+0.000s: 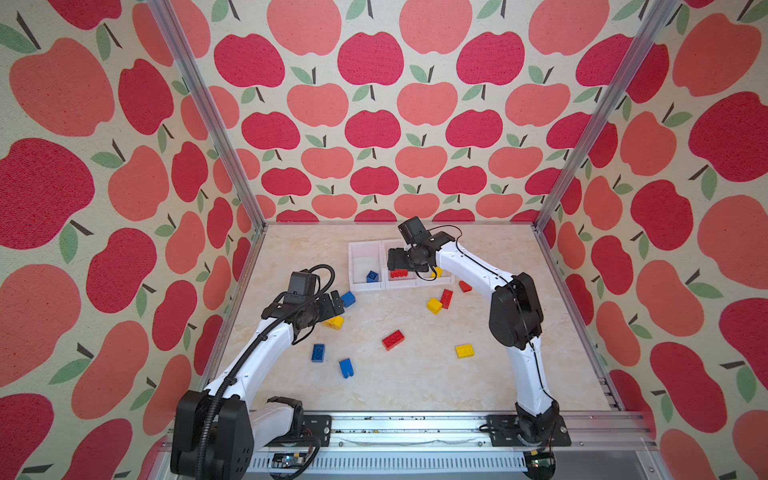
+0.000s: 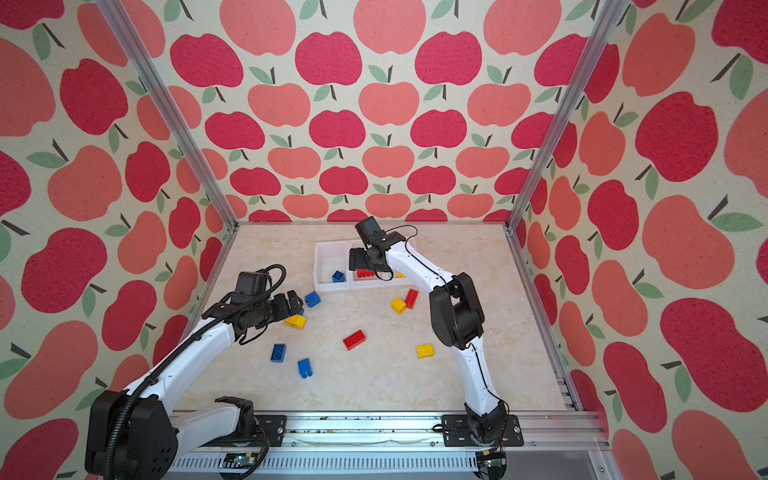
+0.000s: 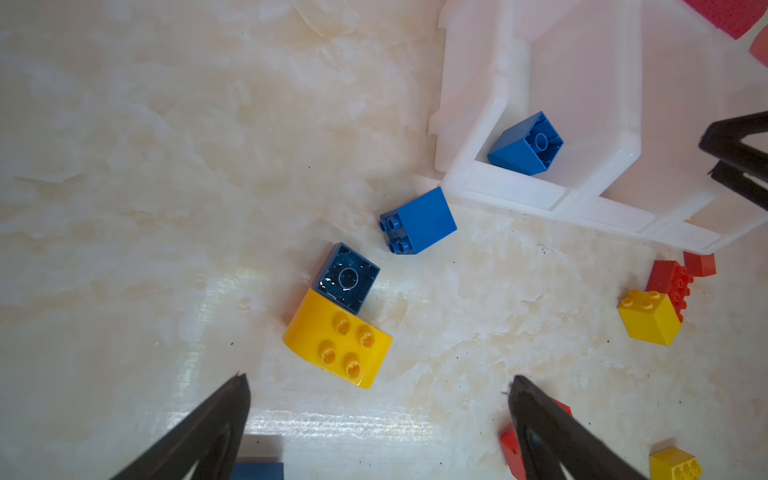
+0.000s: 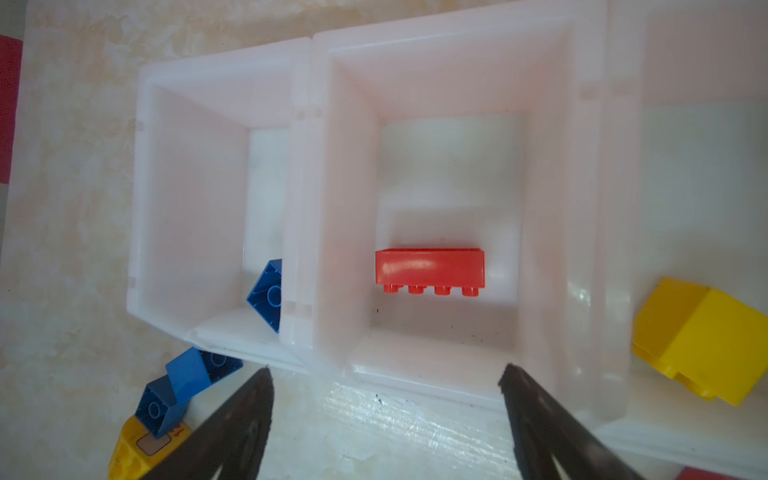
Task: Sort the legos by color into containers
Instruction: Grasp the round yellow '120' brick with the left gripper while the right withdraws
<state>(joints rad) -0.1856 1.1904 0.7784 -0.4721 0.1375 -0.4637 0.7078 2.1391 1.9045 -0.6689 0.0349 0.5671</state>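
The container for yellow (image 1: 436, 272) has my right gripper's arm hanging over it, so that arm should move back before my left gripper brings the yellow lego (image 1: 334, 322) that is touching the dark blue lego.
Three joined white containers (image 1: 365, 286) stand at the back of the table. One blue lego (image 4: 268, 295) lies in the left one, a red oblong lego (image 4: 430, 268) in the middle one and a yellow lego (image 4: 702, 340) in the right one. My right gripper (image 4: 385, 369) hangs open and empty over the middle container's front rim (image 1: 395, 262). My left gripper (image 3: 379, 378) is open and empty above the table (image 1: 336, 305), just short of a yellow lego (image 3: 338, 340) that touches a dark blue upturned lego (image 3: 347, 277). Another blue lego (image 3: 419, 220) lies beside the containers.
Loose legos are scattered over the marble table: two red (image 1: 446, 298) (image 1: 464, 286) and a yellow (image 1: 434, 305) near the containers, a red oblong (image 1: 393, 339) in the middle, a yellow (image 1: 464, 350) at right, two blue (image 1: 318, 353) (image 1: 345, 368) toward the front left.
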